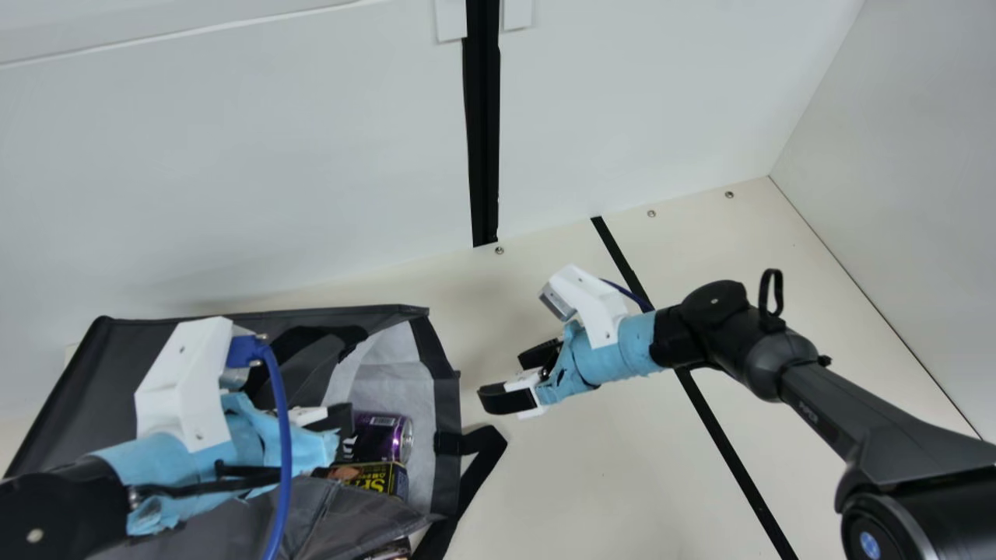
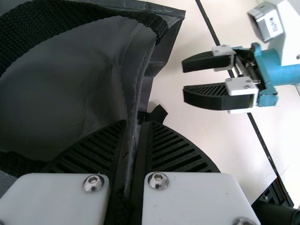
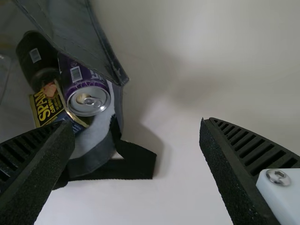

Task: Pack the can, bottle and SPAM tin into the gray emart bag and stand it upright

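Note:
The dark item (image 1: 388,551) will stay behind when I lift the gray bag, because it is peeking out from under the gray bag's lower flap (image 1: 359,518).
The gray bag (image 1: 70,397) lies on its side, mouth toward the table's middle. Inside its mouth are the purple can (image 1: 383,437) and SPAM tin (image 1: 369,476); the right wrist view shows the can (image 3: 86,96), the tin (image 3: 49,105) beside it and a dark rounded item (image 3: 37,58), perhaps the bottle, behind. My left gripper (image 1: 336,428) is over the bag; in its wrist view the left gripper (image 2: 135,129) is shut on a gray fabric edge of the bag (image 2: 137,93). My right gripper (image 1: 506,377) stands open right of the bag mouth; its wrist view shows the right gripper (image 3: 136,159) holding nothing.
A black strap loop (image 1: 486,447) sticks out from the bag mouth onto the cream table (image 1: 622,467). Another dark item (image 1: 389,549) shows under the bag's lower flap. White panels (image 1: 233,171) rise behind, with a side wall (image 1: 903,194) at the right.

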You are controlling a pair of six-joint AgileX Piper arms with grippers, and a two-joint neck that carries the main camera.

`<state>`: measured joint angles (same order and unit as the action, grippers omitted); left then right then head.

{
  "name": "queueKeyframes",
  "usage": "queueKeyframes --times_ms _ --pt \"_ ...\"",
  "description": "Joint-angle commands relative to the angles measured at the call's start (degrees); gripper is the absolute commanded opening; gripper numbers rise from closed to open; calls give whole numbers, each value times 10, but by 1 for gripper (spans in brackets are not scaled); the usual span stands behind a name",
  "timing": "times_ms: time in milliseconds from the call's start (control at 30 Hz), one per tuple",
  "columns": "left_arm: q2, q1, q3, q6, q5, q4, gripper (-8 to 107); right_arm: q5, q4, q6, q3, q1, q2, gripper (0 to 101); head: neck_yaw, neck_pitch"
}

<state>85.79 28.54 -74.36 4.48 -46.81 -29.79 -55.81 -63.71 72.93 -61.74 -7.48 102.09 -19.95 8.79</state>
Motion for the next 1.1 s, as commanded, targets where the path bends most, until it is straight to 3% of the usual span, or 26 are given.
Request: queueKeyframes --times_ms 0,1033,1067 --pt "0 0 0 0 0 0 -8 -5 -3 6 -4 6 10 95 0 12" --pt "0 0 0 0 0 -1 -8 -24 -97 54 -93 112 166 95 0 12" --pt "0 0 0 0 0 -1 -8 -26 -99 55 -95 113 169 88 0 12"
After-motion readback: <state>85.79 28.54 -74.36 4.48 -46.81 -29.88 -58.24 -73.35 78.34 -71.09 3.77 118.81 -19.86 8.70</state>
